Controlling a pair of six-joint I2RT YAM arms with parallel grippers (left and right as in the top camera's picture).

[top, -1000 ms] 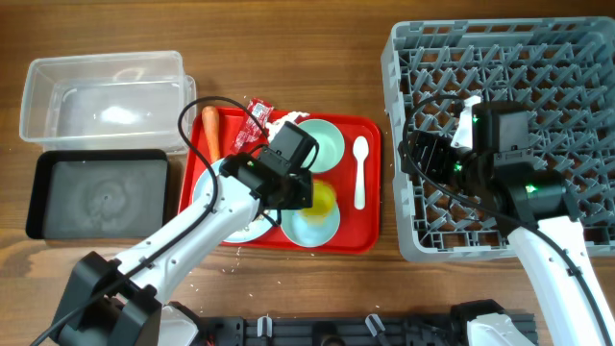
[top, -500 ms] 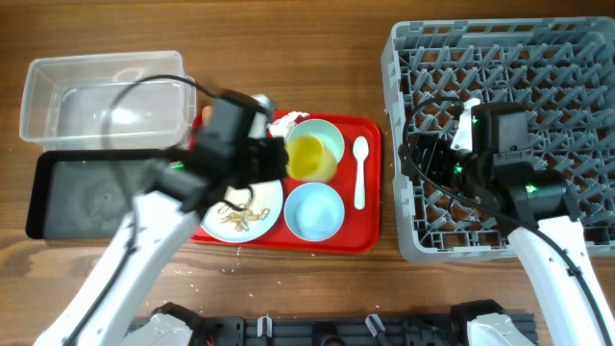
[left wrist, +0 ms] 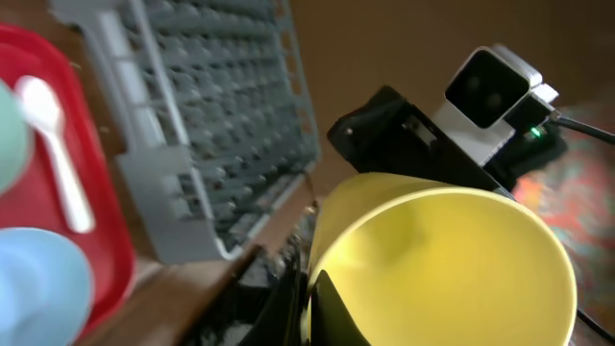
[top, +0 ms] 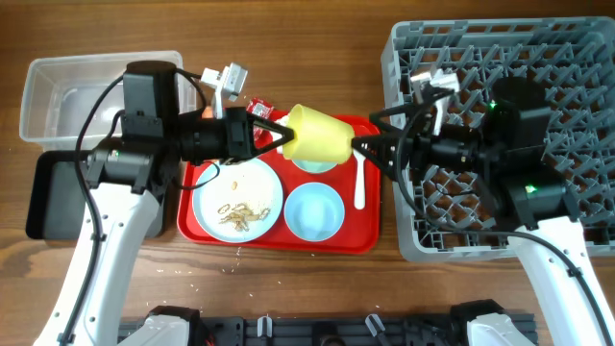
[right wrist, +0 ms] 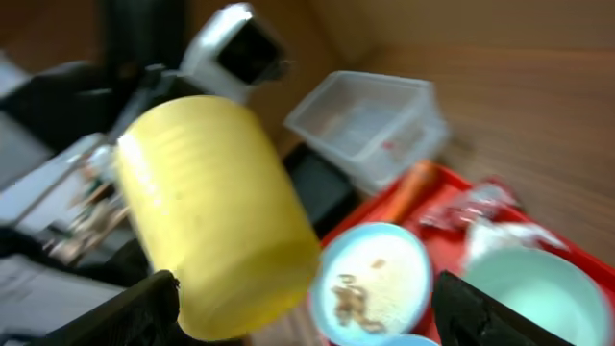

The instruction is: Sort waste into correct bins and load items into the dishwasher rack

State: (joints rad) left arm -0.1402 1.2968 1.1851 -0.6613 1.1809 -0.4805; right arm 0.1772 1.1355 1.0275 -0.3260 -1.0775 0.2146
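The yellow cup's rim (top: pixel 292 135) is in my left gripper, far from the grey rack, so next my right gripper grabs the cup (top: pixel 346 142) by its base and loads it.
My left gripper (top: pixel 283 136) is shut on the rim of the yellow cup (top: pixel 322 136) and holds it on its side above the red tray (top: pixel 370 240). In the left wrist view the cup (left wrist: pixel 452 259) fills the lower right, with a finger (left wrist: pixel 332 312) inside the rim. My right gripper (top: pixel 363 144) is open just right of the cup's base. In the right wrist view the cup (right wrist: pixel 216 211) sits left of centre between the fingers (right wrist: pixel 106 317). The plate (top: pixel 238 197) with crumbs, a blue bowl (top: pixel 313 211) and the spoon (top: pixel 360 178) lie on the tray. The second bowl (top: pixel 317 165) is mostly hidden under the cup.
The grey rack (top: pixel 567 58) stands at the right. The clear tub (top: pixel 58 96) and the black tray (top: pixel 43 207) are at the left, partly under my left arm. The red wrapper (top: pixel 259 108) shows at the tray's back edge. Crumbs lie on the table in front.
My left gripper has lifted the yellow cup off the tray and turned it sideways toward the right. My right gripper has swung left out over the tray and faces the cup's base.
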